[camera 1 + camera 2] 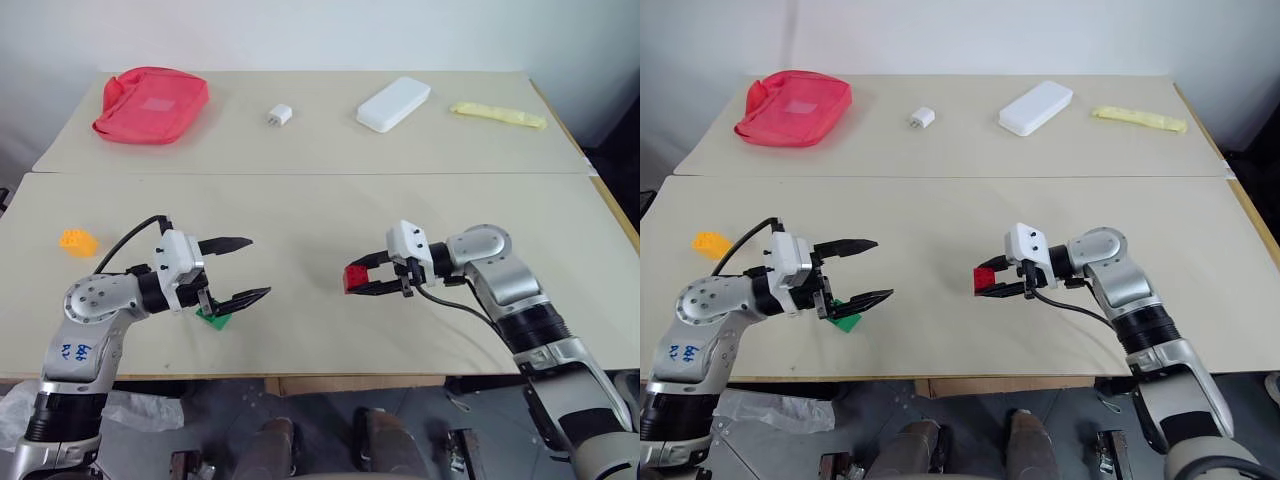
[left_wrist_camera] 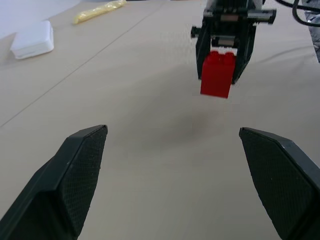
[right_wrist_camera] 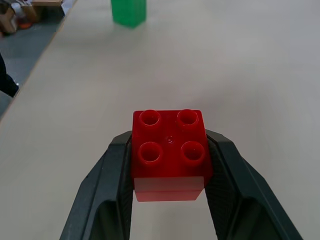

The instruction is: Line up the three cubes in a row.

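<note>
Next, I move my left gripper back toward the front edge (image 1: 150,378) first, because the green cube (image 1: 215,320) is under the gripper's lower finger. Then I should close the gripper on the green cube.
My right gripper (image 1: 362,281) is shut on the red cube (image 1: 356,279) and holds it just above the table's middle, pointing left; the cube's four studs face the right wrist camera (image 3: 170,150). The green cube (image 1: 212,318) rests on the table near the front edge, under the lower finger of my left gripper (image 1: 250,268), which hangs open with nothing between its fingers. Far left on the table lies the orange-yellow cube (image 1: 77,241). The left wrist view looks between its own spread fingers at the red cube (image 2: 217,74) held across from it.
On the back table sit a red pouch (image 1: 151,103), a small white charger cube (image 1: 279,115), a white box (image 1: 393,104) and a yellow packet (image 1: 497,114). A seam (image 1: 300,173) joins the two tables. The front edge runs close to the green cube.
</note>
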